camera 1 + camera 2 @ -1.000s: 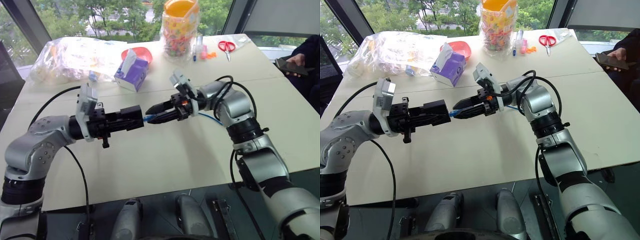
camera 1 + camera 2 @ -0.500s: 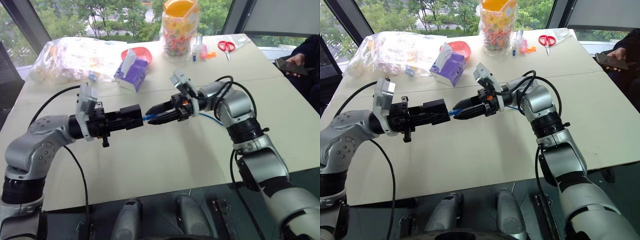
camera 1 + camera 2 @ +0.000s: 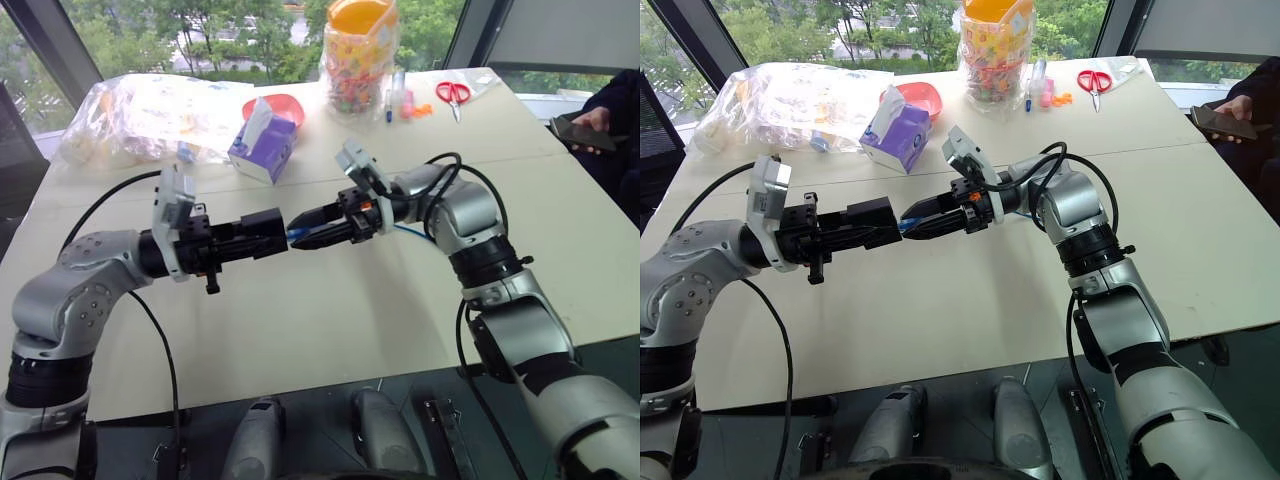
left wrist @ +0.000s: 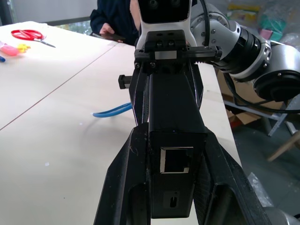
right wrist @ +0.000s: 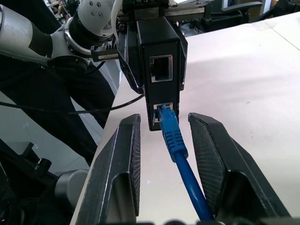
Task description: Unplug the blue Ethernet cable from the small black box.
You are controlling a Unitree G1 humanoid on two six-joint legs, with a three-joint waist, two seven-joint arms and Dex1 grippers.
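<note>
The blue Ethernet cable (image 5: 191,185) will come straight out together with its clear tip when the robot pulls, because the plug boot (image 5: 173,135) sticks out of the port.
My left gripper (image 3: 243,238) is shut on the small black box (image 3: 264,228) and holds it level above the table, facing my right gripper. The box (image 5: 160,70) shows two ports on its end face. The blue Ethernet cable (image 5: 176,145) sits plugged into one of them. My right gripper (image 3: 300,225) points at the box, its fingers (image 5: 123,159) open on either side of the plug boot, with gaps to it. The cable (image 3: 416,234) trails back along my right forearm, and a loop of it (image 4: 112,110) lies on the table.
On the white table (image 3: 330,320), at the back, stand a purple-and-white tissue box (image 3: 263,147), a red bowl (image 3: 280,104), a clear plastic bag (image 3: 150,115) and a candy jar (image 3: 360,55). Scissors (image 3: 453,93) lie farther right. A person's hand with a phone (image 3: 585,125) is at the right edge.
</note>
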